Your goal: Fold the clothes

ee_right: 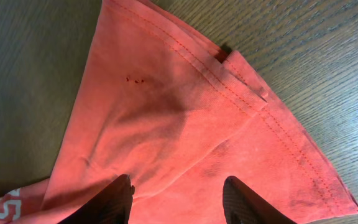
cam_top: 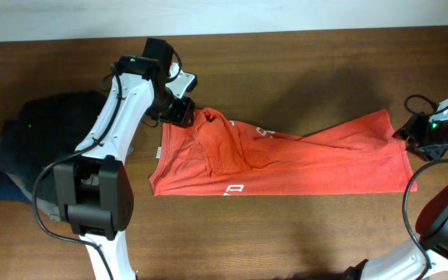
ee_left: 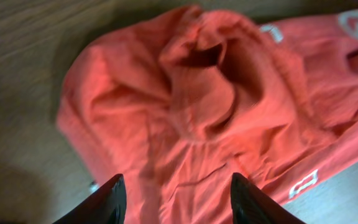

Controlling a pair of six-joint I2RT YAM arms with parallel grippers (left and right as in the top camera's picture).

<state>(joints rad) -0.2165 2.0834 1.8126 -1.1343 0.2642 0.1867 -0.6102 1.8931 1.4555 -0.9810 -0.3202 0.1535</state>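
Note:
My left gripper needs to pull the shirt's far edge (cam_top: 208,114) straight and flatten a bunched lump (cam_top: 225,149) before folding, because the lump wrinkles the red-orange T-shirt below the gripper.
The red-orange T-shirt (cam_top: 286,155) lies lengthwise across the middle of the wooden table, with white lettering near its front edge and a bunched lump at its left end. My left gripper (cam_top: 181,111) hovers over that bunched end; in the left wrist view its fingers (ee_left: 176,199) are open and empty above the rumpled cloth (ee_left: 216,93). My right gripper (cam_top: 414,132) is at the shirt's right end; in the right wrist view its fingers (ee_right: 176,199) are open and empty above a stitched corner of the shirt (ee_right: 185,106).
A pile of dark garments (cam_top: 37,152) lies at the left side of the table, beside my left arm. Bare wooden tabletop (cam_top: 286,233) lies in front of the shirt. A pale wall runs along the table's far edge.

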